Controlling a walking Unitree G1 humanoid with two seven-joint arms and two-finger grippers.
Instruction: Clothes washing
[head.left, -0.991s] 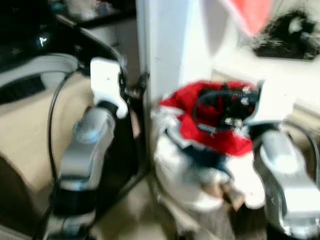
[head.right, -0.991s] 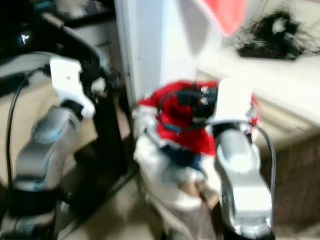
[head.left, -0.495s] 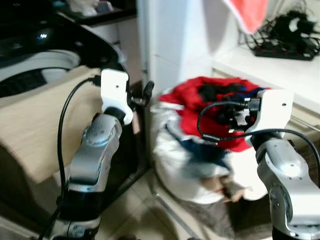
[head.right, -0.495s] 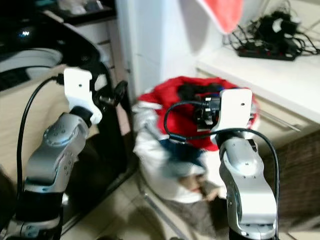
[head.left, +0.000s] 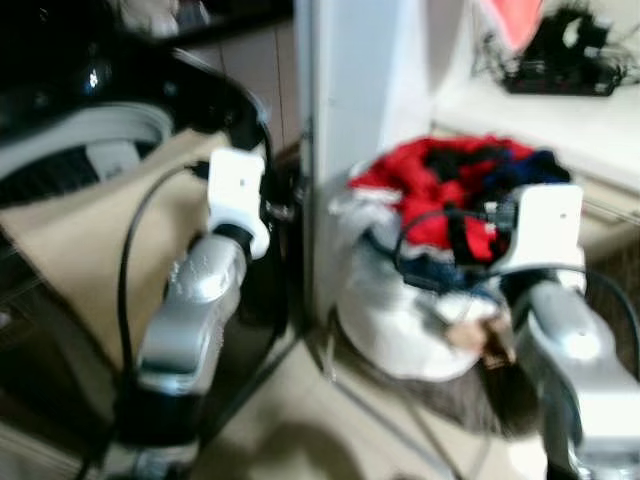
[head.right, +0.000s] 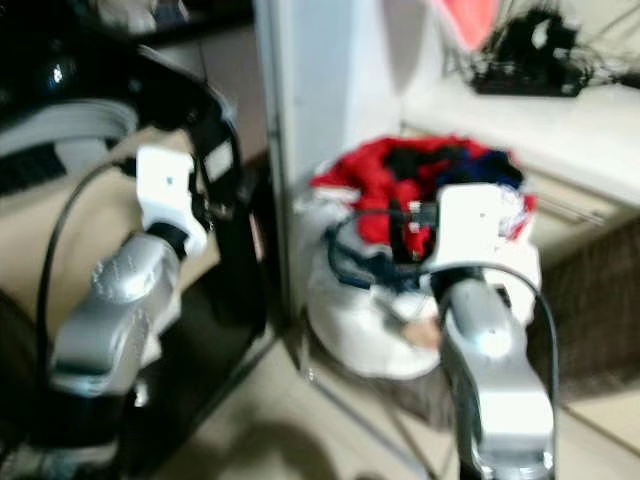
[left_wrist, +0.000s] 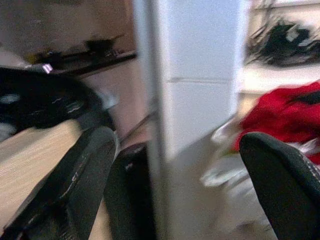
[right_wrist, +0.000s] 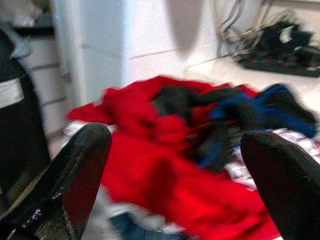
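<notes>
My gripper will lift the black garment (right_wrist: 286, 111) free and leave the red garment behind, because blue-edged folds (right_wrist: 235, 107) lie loosely over the red garment.
A heap of red, black and blue clothes (head.left: 440, 185) fills a white bag (head.left: 395, 320) on the floor beside a white pillar. My right gripper (right_wrist: 175, 140) is open and empty, held just short of the heap and pointing at the red garment (right_wrist: 150, 150). My left gripper (left_wrist: 177, 145) is open too, with nothing between its fingers (left_wrist: 85, 170), and faces the pillar's edge. To the left stands the washing machine (head.left: 90, 130), black with a grey drum ring. A beige board (head.left: 80, 240) is at its front.
The white pillar (head.left: 365, 90) rises between the machine and the bag. A pale counter (head.left: 560, 120) at back right carries black cables (head.left: 565, 55). A pink-red cloth (head.left: 512, 18) hangs above. A dark mat (head.left: 470, 400) lies under the bag on the tiled floor (head.left: 300, 420).
The whole picture has shifted and blurred, so the camera has moved. Both arms keep much the same raised pose in front of me.
</notes>
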